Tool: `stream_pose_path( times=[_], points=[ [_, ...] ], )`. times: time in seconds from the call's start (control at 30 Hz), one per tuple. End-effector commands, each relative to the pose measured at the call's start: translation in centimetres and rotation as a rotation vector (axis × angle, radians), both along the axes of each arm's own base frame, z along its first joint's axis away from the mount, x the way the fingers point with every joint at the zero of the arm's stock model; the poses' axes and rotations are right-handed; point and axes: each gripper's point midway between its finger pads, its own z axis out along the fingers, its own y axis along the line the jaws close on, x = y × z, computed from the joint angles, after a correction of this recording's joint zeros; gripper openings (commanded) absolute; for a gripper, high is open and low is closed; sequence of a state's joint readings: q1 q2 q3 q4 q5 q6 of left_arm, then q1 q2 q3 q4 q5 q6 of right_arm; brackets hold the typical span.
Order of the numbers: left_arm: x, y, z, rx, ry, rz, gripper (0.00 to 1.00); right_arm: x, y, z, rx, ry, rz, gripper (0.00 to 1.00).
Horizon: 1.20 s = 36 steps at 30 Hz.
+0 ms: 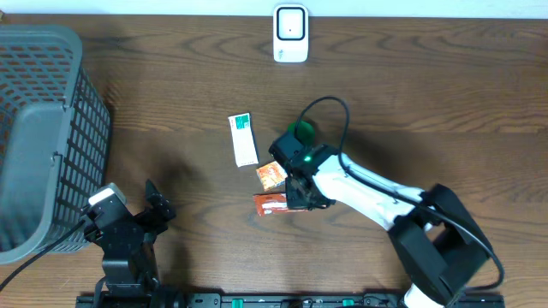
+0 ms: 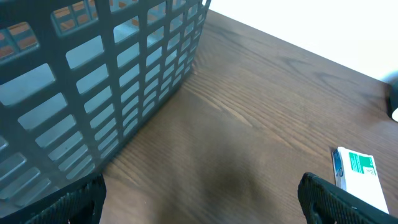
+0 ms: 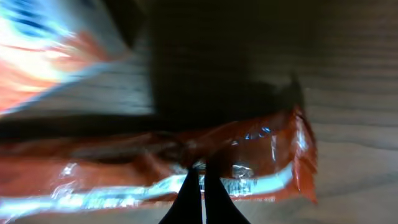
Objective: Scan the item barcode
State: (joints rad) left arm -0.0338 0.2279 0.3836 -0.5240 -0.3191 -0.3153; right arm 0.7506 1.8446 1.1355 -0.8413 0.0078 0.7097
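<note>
The long packet is lying beside the orange tissue pack. Next, my right gripper goes up, moves to the packet's basket-side end and slides the long packet clear first.
A long orange-red packet lies on the wooden table, and it fills the right wrist view. My right gripper is shut and empty, its two thin fingertips together over the packet. A smaller orange tissue pack lies just beyond it. A white and green box sits further back. The white barcode scanner stands at the far edge. My left gripper hangs open over bare wood at the front left, holding nothing.
A large grey mesh basket stands at the left edge, close beside the left arm. A black cable loops above the right wrist.
</note>
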Motion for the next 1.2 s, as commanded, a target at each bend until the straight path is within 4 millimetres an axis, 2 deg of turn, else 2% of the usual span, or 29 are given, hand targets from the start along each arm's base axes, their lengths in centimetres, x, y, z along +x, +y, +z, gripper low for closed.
stream_pose_path(
  times=[0.0, 0.13, 0.3, 0.47, 0.77, 1.0, 1.17],
  points=[
    [0.0, 0.1, -0.1, -0.003, -0.001, 0.009, 0.99, -0.2, -0.1, -0.3, -0.006, 0.011, -0.018, 0.01],
    [0.0, 0.1, -0.1, -0.003, -0.001, 0.009, 0.99, -0.4, 1.3, 0.7, 0.065, 0.032, 0.014, 0.01],
    [0.0, 0.1, -0.1, -0.003, -0.001, 0.009, 0.99, -0.4, 3.9, 3.2, 0.199, 0.048, 0.055, 0.01],
    [0.0, 0.1, -0.1, -0.003, -0.001, 0.009, 0.99, -0.5, 4.4, 3.8, 0.226, 0.046, 0.059, 0.01],
    [0.0, 0.1, -0.1, -0.003, -0.001, 0.009, 0.98, 0.2, 4.8, 2.6, 0.239, 0.015, 0.073, 0.01],
    [0.0, 0.1, -0.1, -0.003, -0.001, 0.009, 0.99, -0.5, 3.7, -1.1, 0.144, 0.085, 0.020, 0.01],
    [0.0, 0.1, -0.1, -0.003, -0.001, 0.009, 0.99, -0.6, 3.6, -1.1, 0.140, 0.087, 0.038, 0.01]
  ],
)
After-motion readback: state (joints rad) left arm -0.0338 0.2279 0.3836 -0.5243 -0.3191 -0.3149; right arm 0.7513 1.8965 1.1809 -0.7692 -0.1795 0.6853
